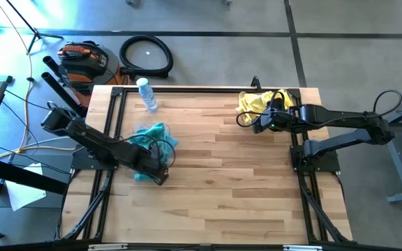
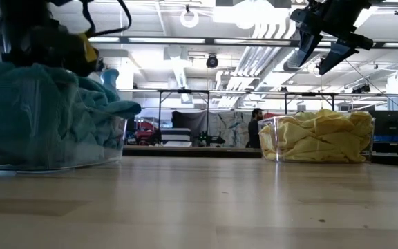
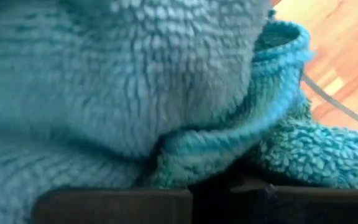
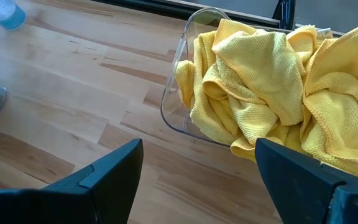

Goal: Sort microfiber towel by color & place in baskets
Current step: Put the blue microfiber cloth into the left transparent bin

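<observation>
A teal towel is hanging over the clear basket's near rim below my left gripper, so I need to lift that edge of the towel up and put it back on the teal heap (image 1: 155, 134).
Teal microfiber towels (image 1: 153, 136) are heaped in a clear basket (image 2: 54, 160) on the table's left side, one hanging over its rim. My left gripper (image 1: 155, 167) is down at this heap; teal towel (image 3: 135, 81) fills the left wrist view. Yellow towels (image 1: 253, 102) fill the second clear basket (image 4: 174, 106) at the far right. My right gripper (image 4: 197, 180) is open and holds nothing. It hovers above the table at the basket's near-left side, and the low view shows the right gripper (image 2: 327, 45) well above the yellow towels (image 2: 320, 135).
A clear water bottle (image 1: 146, 94) stands on the far left of the table, behind the teal basket. The bare wooden tabletop (image 1: 229, 181) stretches between and in front of the baskets. A vacuum and hose (image 1: 145, 56) lie on the floor beyond. A person (image 2: 256, 124) stands far back in the room.
</observation>
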